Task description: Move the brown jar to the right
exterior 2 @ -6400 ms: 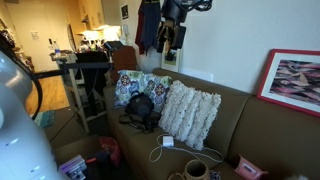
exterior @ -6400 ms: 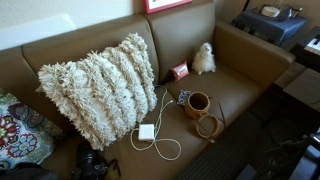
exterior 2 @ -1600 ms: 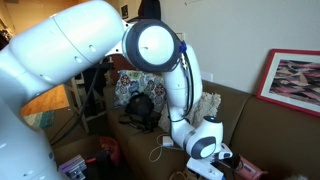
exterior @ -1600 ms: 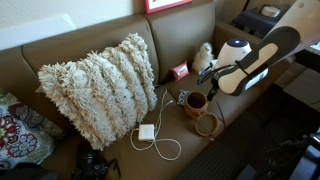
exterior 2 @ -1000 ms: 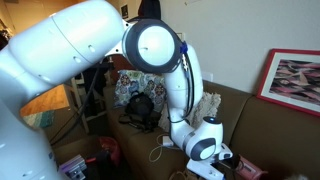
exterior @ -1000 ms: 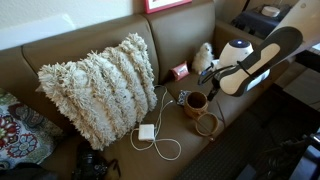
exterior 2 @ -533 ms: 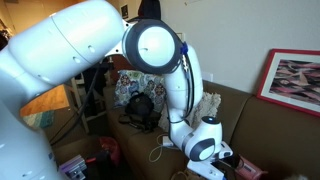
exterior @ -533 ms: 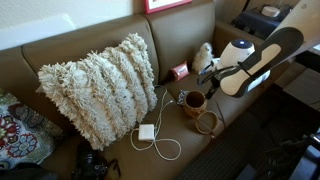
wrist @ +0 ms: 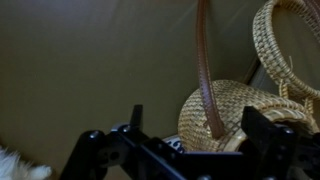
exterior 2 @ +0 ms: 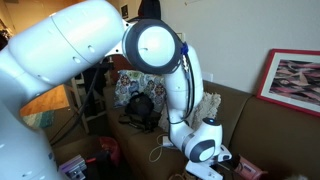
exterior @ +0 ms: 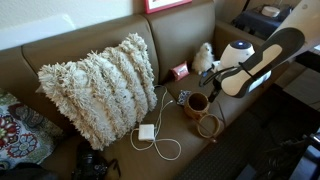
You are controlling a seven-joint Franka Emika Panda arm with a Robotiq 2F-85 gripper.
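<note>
My gripper is open with the brown basket's body too far to one side, so next I shift across and straddle the basket's rim before closing.
The brown basket [exterior: 197, 102] stands on the couch seat, reddish-brown with a dark inside. My gripper [exterior: 207, 77] hangs just above and behind it, not touching. It also shows in an exterior view [exterior 2: 224, 160], where the arm hides part of the basket. In the wrist view my gripper [wrist: 198, 120] is open, with its dark fingers [wrist: 264, 128] wide apart and nothing between them. Beyond them lies the basket's round woven tan body [wrist: 240, 112] with a brown strap [wrist: 204, 70] across it.
A woven tan ring [exterior: 208, 125] lies in front of the basket and also shows in the wrist view [wrist: 285, 45]. A small dark patterned square [exterior: 184, 97], a white cable with charger [exterior: 147, 131], a shaggy pillow [exterior: 100, 80] and a white fluffy toy [exterior: 201, 55] lie nearby.
Several seconds ago the arm was away from the couch; now it hangs by the basket. Over the last second it has barely shifted, and the basket has not moved.
</note>
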